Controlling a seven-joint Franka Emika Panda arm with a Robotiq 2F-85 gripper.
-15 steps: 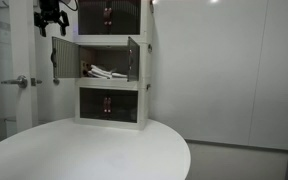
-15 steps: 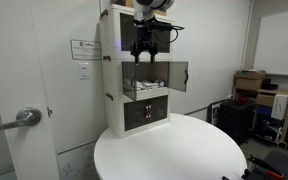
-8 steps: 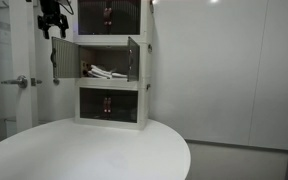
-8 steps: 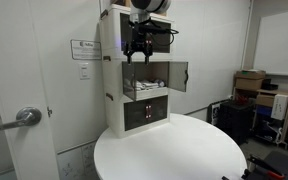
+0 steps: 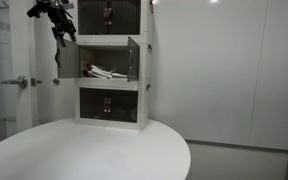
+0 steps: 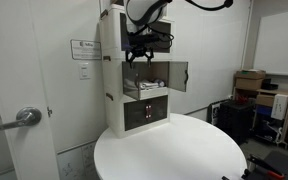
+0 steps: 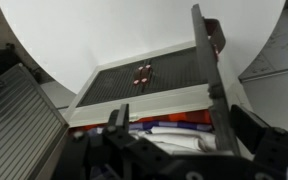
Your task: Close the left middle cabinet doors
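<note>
The open door's outer side (image 5: 68, 62) has a finger of my gripper past it, so my gripper should sweep back toward the cabinet's middle level (image 5: 103, 62) and push the door shut.
The white three-tier cabinet (image 5: 144, 60) stands on a round white table. The left middle cabinet door (image 5: 57, 60) stands swung open, and is seen edge-on in an exterior view (image 6: 135, 76) and in the wrist view (image 7: 210, 75). My gripper (image 5: 57, 27) hangs open just above that leaf's top edge, also seen in an exterior view (image 6: 136, 53). In the wrist view the gripper (image 7: 194, 135) has its fingers wide apart, with the leaf's edge between them, nearer the right finger. I cannot tell if they touch it.
The matching right leaf (image 5: 133, 58) is also open (image 6: 178, 75). White, blue and red items (image 5: 104, 71) lie inside the middle tier. Dark doors with red marks close the top tier and the bottom tier (image 7: 144, 72). The round table (image 5: 94, 150) spreads in front; a room door handle (image 6: 24, 117) is nearby.
My gripper has sunk slightly and the wrist has tilted over the left leaf. The left middle leaf has swung slightly toward closed; the right one stands as open as before.
</note>
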